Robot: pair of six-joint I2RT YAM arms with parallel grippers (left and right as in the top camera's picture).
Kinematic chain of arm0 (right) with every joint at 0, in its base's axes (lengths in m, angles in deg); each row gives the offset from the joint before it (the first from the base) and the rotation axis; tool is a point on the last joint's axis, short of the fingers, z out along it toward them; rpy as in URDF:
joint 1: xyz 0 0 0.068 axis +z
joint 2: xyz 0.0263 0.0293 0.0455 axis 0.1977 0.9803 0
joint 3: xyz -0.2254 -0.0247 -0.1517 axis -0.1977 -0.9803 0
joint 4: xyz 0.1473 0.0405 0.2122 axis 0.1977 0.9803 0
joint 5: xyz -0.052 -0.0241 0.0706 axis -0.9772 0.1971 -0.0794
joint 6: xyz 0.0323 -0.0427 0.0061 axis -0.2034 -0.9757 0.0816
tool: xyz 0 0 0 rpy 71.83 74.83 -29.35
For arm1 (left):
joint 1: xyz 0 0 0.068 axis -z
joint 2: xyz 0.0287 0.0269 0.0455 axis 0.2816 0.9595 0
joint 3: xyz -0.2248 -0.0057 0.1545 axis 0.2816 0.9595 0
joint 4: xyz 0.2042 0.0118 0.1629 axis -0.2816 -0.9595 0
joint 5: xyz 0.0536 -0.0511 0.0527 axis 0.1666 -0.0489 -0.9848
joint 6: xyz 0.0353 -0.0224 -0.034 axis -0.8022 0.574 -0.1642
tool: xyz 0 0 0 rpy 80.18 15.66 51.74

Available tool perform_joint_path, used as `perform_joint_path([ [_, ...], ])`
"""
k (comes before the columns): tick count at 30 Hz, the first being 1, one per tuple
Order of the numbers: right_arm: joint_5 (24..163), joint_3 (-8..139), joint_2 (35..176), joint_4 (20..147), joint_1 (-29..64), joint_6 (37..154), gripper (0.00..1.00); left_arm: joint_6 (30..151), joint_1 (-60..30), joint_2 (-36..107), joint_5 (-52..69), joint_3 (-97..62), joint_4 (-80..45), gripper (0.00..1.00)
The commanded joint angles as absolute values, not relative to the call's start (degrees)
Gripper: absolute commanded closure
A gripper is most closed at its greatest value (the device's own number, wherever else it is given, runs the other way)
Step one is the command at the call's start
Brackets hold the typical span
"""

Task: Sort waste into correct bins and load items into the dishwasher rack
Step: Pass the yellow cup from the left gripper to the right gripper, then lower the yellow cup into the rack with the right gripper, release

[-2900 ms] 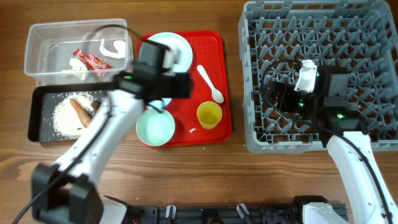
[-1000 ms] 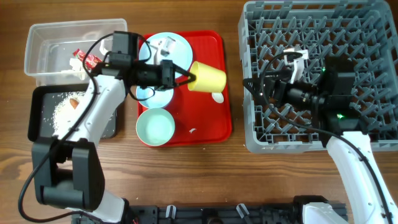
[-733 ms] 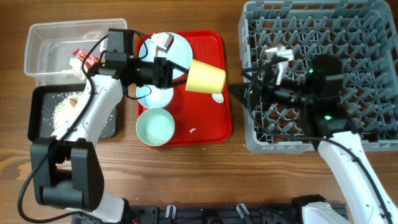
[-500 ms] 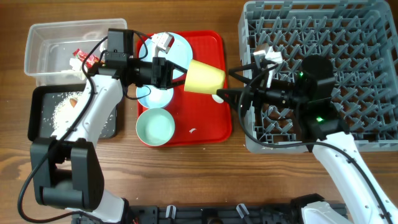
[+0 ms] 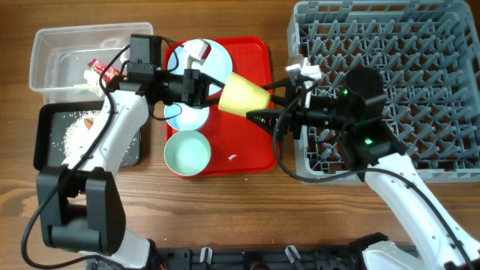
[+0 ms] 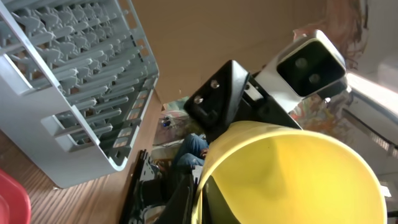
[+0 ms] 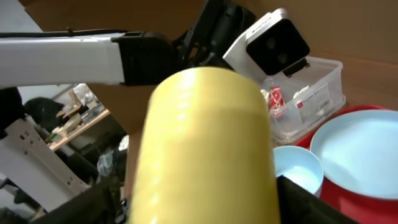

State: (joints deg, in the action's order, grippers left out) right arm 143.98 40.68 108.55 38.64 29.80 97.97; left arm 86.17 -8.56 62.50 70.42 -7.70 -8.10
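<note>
The yellow cup's rim (image 5: 228, 94) is between the closed fingers of my left gripper, so that gripper should open and move away before my right gripper carries the cup into the dishwasher rack (image 5: 325, 154).
The small yellow cup (image 5: 241, 95) hangs on its side above the red tray, base pointing right. My left gripper (image 5: 216, 91) is shut on its rim, one finger inside and one outside (image 6: 200, 199); the cup (image 6: 292, 180) fills the lower right of the left wrist view. My right gripper (image 5: 259, 103) reaches from the grey dishwasher rack (image 5: 390, 45) and straddles the cup's base. In the right wrist view the cup (image 7: 205, 137) sits between that gripper's (image 7: 202, 205) fingers, which lie close to its sides; whether they press is unclear. The pale blue plate (image 5: 217, 64) and mint-green bowl (image 5: 187, 154) rest on the tray.
The red serving tray (image 5: 259, 60) lies mid-table with a white scrap (image 5: 232, 158) on it. At the left a clear tub (image 5: 45, 67) holds a red wrapper (image 5: 101, 70), and a black tray (image 5: 45, 142) holds rice (image 5: 75, 133). The rack's near-left corner (image 6: 74, 81) is close to the handover.
My right arm has swung left out of the rack to the cup and its jaws have narrowed around the base. My left gripper has closed on the rim and lifted the cup.
</note>
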Motion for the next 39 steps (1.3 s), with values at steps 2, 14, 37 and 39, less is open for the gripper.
perform_joint_path([
  [2, 148.3, 41.9, 110.9, 35.0, 31.2, 99.9, 0.29, 86.2, -7.6, 61.3, 71.3, -7.8, -7.9, 0.96],
  [14, 148.4, 41.9, 111.0, 34.5, 30.9, 100.2, 0.52, 86.3, -7.6, 61.3, 69.0, -7.8, -7.9, 0.81],
  [37, 124.1, 49.4, 103.8, 82.2, 7.7, 93.2, 0.59, 86.3, -7.6, 61.3, 12.2, -7.8, -21.5, 0.69],
  [39, 118.0, 53.9, 103.1, 90.2, 7.8, 91.8, 0.59, 86.2, -7.6, 61.3, 10.3, -7.8, -22.0, 0.7],
])
